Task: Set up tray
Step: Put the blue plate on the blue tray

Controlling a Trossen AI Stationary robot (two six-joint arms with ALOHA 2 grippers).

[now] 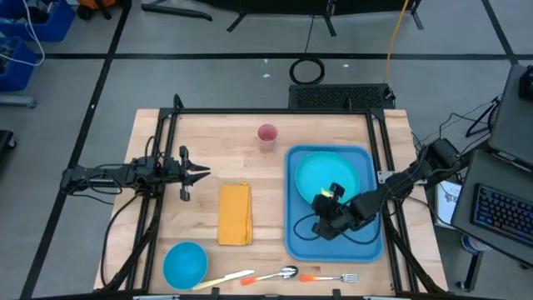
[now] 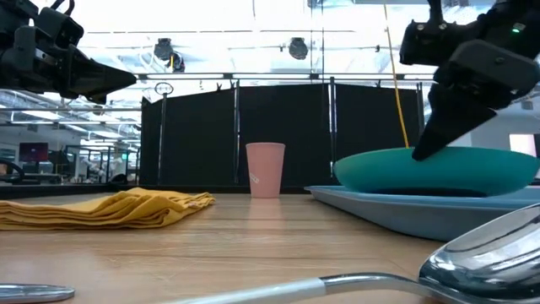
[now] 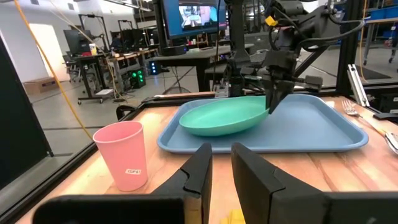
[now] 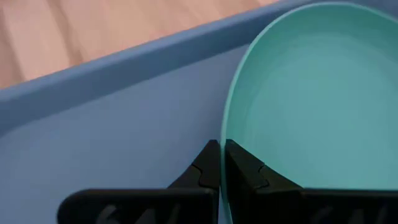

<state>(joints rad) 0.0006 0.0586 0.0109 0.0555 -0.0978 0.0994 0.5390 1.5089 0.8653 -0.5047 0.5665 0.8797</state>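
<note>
The turquoise plate is all the way inside the tray's rim. My right gripper goes on lowering the plate's raised edge until the plate is flat, and then lets go.
The bright-blue tray lies flat on the right half of the table, also seen in the left wrist view and the right wrist view. The round turquoise plate sits in its far part, tilted. My right gripper is shut on the plate's near edge. My left gripper hovers over the table's left half, narrowly open, touching nothing. My right gripper pinches the plate's rim between its two fingers, on the side toward the table's near edge. The fingers slant down from the near right. The held side is raised; the opposite edge rests low on the tray.
A pink cup stands beyond the tray's far left corner. A folded yellow-orange napkin lies at mid-table. Along the near edge are a blue bowl, a knife, a spoon and a fork.
</note>
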